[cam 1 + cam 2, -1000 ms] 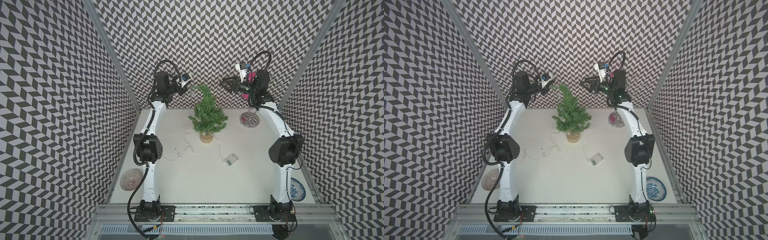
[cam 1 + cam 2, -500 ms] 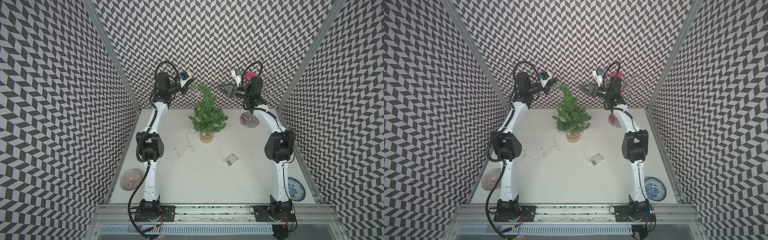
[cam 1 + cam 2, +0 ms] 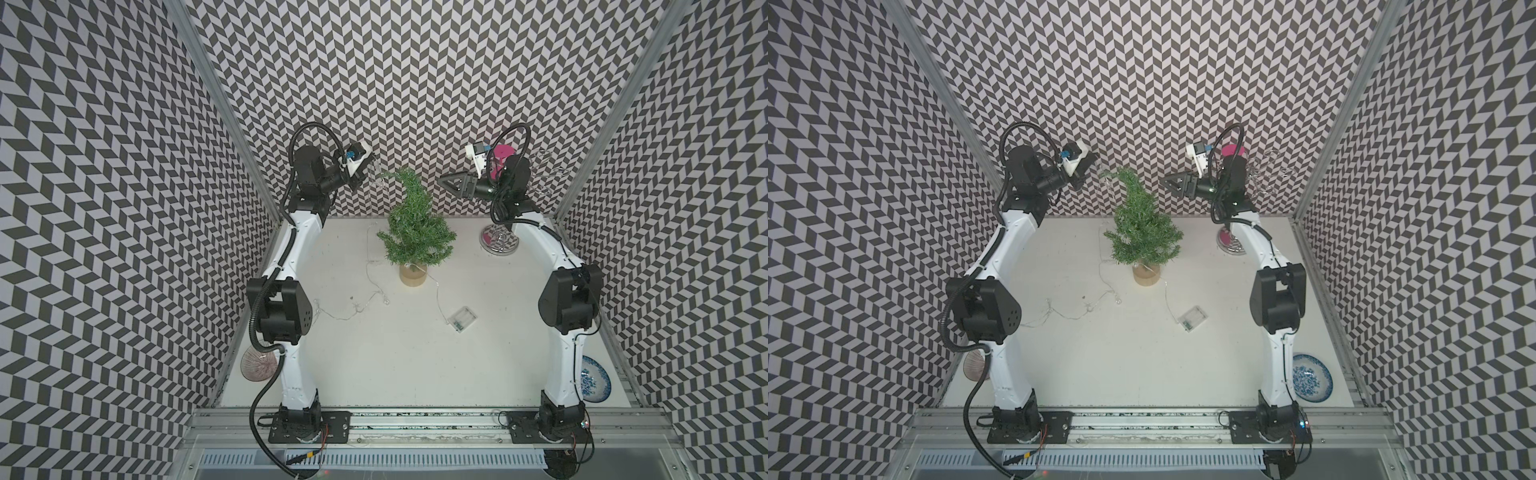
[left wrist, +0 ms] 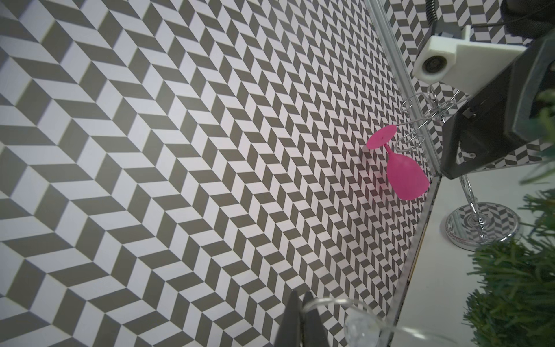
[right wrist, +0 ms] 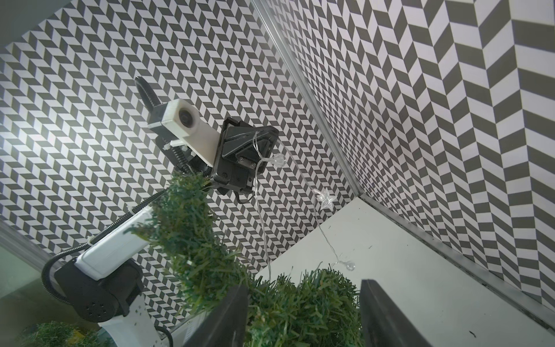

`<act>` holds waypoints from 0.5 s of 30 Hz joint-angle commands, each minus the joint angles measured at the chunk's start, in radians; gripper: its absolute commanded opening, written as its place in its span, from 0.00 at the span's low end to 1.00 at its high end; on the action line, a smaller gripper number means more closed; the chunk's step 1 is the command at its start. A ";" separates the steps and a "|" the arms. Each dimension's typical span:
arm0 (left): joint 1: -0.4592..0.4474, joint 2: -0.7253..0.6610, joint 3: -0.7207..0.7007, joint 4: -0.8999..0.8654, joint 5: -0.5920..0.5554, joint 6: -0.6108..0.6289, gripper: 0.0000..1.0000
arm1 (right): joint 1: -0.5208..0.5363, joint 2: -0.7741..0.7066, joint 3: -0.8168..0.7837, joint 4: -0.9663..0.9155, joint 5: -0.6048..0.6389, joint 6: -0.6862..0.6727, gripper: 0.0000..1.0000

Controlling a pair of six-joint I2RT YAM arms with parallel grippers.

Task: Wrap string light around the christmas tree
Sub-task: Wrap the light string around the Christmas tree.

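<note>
The christmas tree's bent tip (image 3: pixel 402 174) is in my left gripper's way to my right gripper, so I should move outward and pass the string light over behind the tree (image 3: pixel 432 197).
The christmas tree (image 3: pixel 415 232) (image 3: pixel 1142 232) stands green and bushy on a tan base (image 3: pixel 412 275) at the back middle of the table, its bent tip pointing left. My left gripper (image 3: pixel 365 170) (image 4: pixel 300 296) hovers high, just left of that tip, shut on the string light's wire. From it the string light (image 3: pixel 368 266) (image 5: pixel 326 199) hangs to the table, trails left, then passes the base to the clear battery box (image 3: pixel 462 319) (image 3: pixel 1192 318). My right gripper (image 3: pixel 444 183) (image 5: pixel 303 287) is open, high and right of the tip, touching nothing.
A chrome rack (image 3: pixel 500 243) (image 4: pixel 480 222) holding a pink glass (image 4: pixel 402 171) stands at the back right, under my right arm. A brownish bowl (image 3: pixel 259 365) lies front left and a blue-white plate (image 3: pixel 594 384) front right. Patterned walls close three sides.
My right gripper has moved a little left and down towards the tree's tip, its jaws slightly narrower. The left gripper has moved left, away from the tip, still shut on the wire.
</note>
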 commanded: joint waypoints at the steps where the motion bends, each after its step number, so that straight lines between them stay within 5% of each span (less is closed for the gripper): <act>1: 0.012 -0.045 -0.046 0.068 -0.028 0.002 0.00 | 0.000 -0.048 -0.008 0.022 0.004 -0.017 0.61; 15: 0.089 -0.170 -0.221 0.195 -0.066 -0.082 0.00 | 0.001 -0.071 -0.053 0.082 0.008 0.015 0.61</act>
